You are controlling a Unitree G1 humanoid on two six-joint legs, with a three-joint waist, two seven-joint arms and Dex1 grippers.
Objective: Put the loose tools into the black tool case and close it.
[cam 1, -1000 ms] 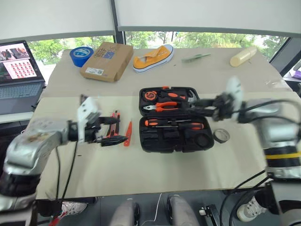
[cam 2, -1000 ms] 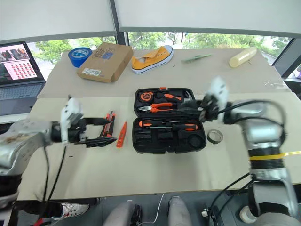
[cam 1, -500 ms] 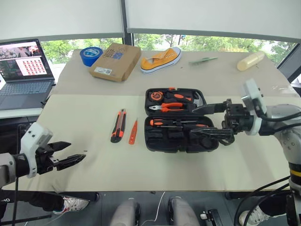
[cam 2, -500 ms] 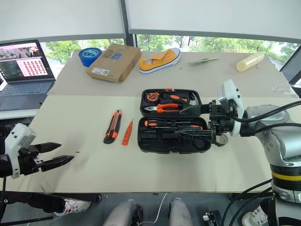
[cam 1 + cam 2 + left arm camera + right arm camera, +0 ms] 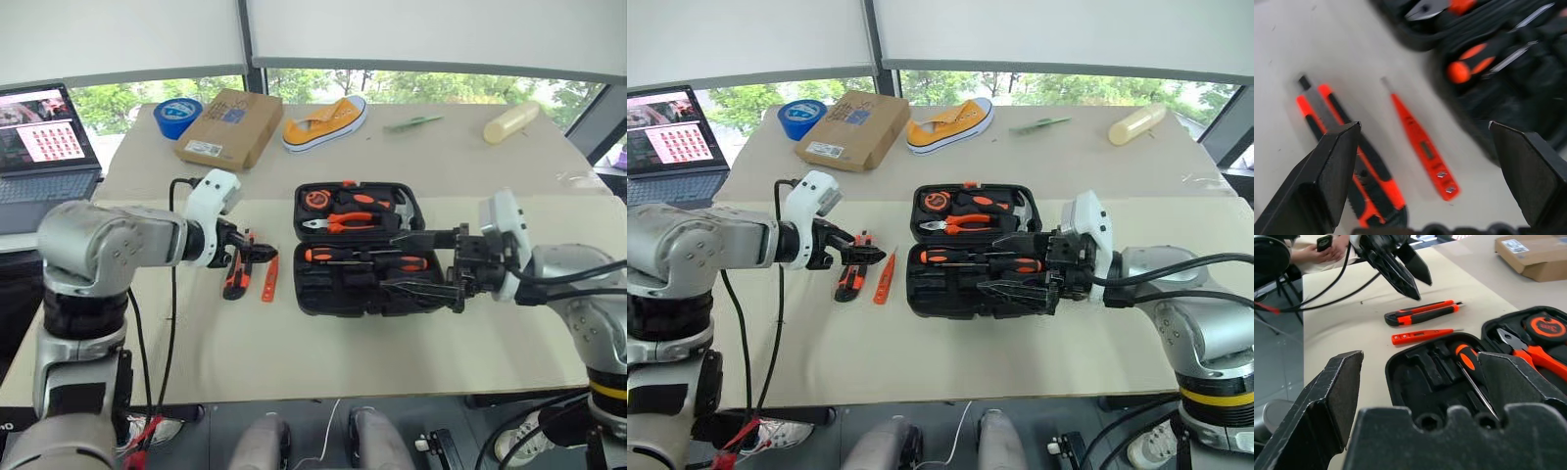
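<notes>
I expect the slim orange tester screwdriver [image 5: 270,278] to come to rest next to the screwdrivers in the black tool case when I lower it, because empty space [image 5: 338,280] shows beside them.
The black tool case [image 5: 312,294] lies open at the table's middle, with two orange-and-black screwdrivers [image 5: 362,259] in its near half. Left of it the utility knife [image 5: 235,278] and the slim orange tester screwdriver [image 5: 269,280] lie loose on the table. My left gripper [image 5: 257,253] hangs open just above the knife [image 5: 1376,181] and tester [image 5: 1422,147], touching neither. My right gripper [image 5: 402,262] is open and level over the case's right side, pointing left, with nothing between its fingers. In the right wrist view the case [image 5: 1405,377], knife [image 5: 1422,313] and tester [image 5: 1420,335] lie ahead.
Pliers [image 5: 338,220], a tape measure [image 5: 315,199] and a hammer sit in the case's far half. At the back are a blue tape roll [image 5: 176,116], a cardboard box [image 5: 227,127], a yellow shoe [image 5: 323,117] and a laptop [image 5: 44,147]. A person [image 5: 1317,247] sits off the table's near left corner.
My left arm swung in from the table's near left edge to above the knife and tester. My right gripper stays by the case with its jaws wide. The camera shifted.
</notes>
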